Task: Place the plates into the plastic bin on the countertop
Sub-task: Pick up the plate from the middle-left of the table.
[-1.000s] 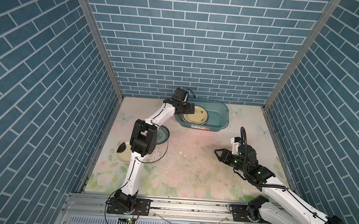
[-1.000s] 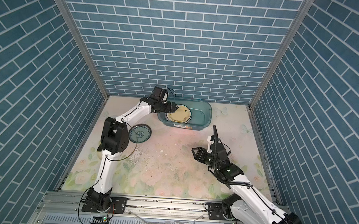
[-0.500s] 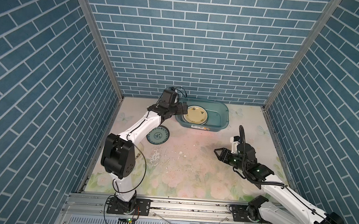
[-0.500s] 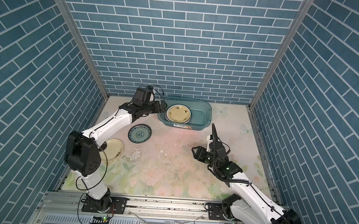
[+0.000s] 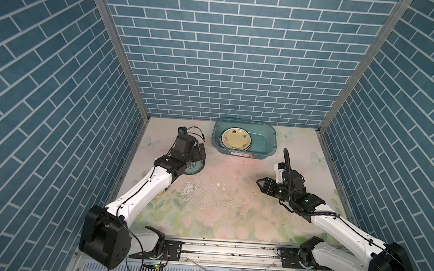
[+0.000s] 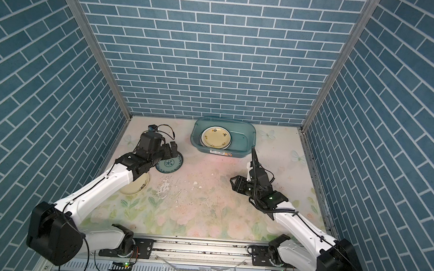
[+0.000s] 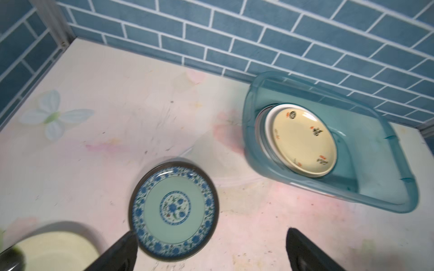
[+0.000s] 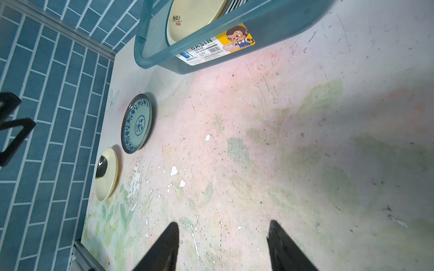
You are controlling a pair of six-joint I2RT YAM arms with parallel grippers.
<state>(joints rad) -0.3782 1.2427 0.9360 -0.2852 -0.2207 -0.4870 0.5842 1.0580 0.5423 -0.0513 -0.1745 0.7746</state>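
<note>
The teal floral plate [image 6: 169, 164] and cream plate lie apart, so my open left gripper should next descend toward the teal plate's near rim [image 6: 161, 170] until its fingers straddle it.
The teal plastic bin [image 5: 273, 141] [image 6: 252, 141] [image 7: 387, 187] [image 8: 258, 21] stands at the back of the flowered countertop [image 5: 220, 191]. In its left half lies a stack of plates topped by a pale yellow plate [image 5: 236, 138] [image 6: 216, 137] [image 7: 304, 143]. A teal floral plate [image 6: 172, 164] [image 7: 173, 207] [image 8: 137, 123] lies flat on the countertop at the left. A cream plate with a black blotch [image 6: 135, 188] [image 8: 106, 174] lies nearer the front, partly under my left arm. My left gripper [image 6: 172, 148] [image 7: 211, 233] hovers open over the floral plate's far edge. My right gripper [image 5: 259, 182] [image 8: 223, 224] hangs open and empty at the middle right.
Blue brick walls close in the left, back and right sides. A metal rail [image 5: 229, 249] with both arm bases runs along the front edge. The bin's right half [image 5: 261, 144] shows bare bottom. Scuffed white patches [image 5: 188, 189] mark the countertop's middle.
My left arm has swung back from over the bin, leftward and toward the front, to above the teal floral plate. The right arm has barely moved.
</note>
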